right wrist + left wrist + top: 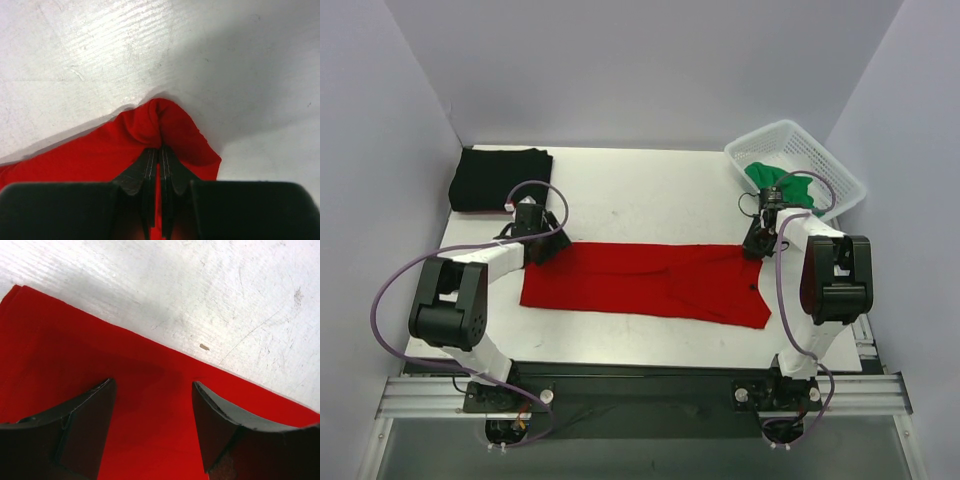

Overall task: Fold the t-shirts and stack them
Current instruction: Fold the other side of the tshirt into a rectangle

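Note:
Next, my left gripper swings one end of the red t-shirt's long band (635,282) toward the table's near edge (638,355) while my right gripper holds the other end, because the band lies crosswise.
The red t-shirt (645,282) lies folded into a long band across the middle of the table. My left gripper (538,245) is open over the shirt's far left corner; in the left wrist view its fingertips (102,390) stand apart over flat red cloth (150,410). My right gripper (756,247) is shut on the shirt's far right corner; in the right wrist view the pinched red cloth (160,120) bunches up at the fingertips (150,165). The black t-shirt (500,178) lies folded at the back left. The green t-shirt (767,176) sits in the basket.
A white mesh basket (820,160) stands at the back right, partly over the table's edge. White walls close the back and sides. Bare white tabletop (650,200) lies between the black shirt and the basket.

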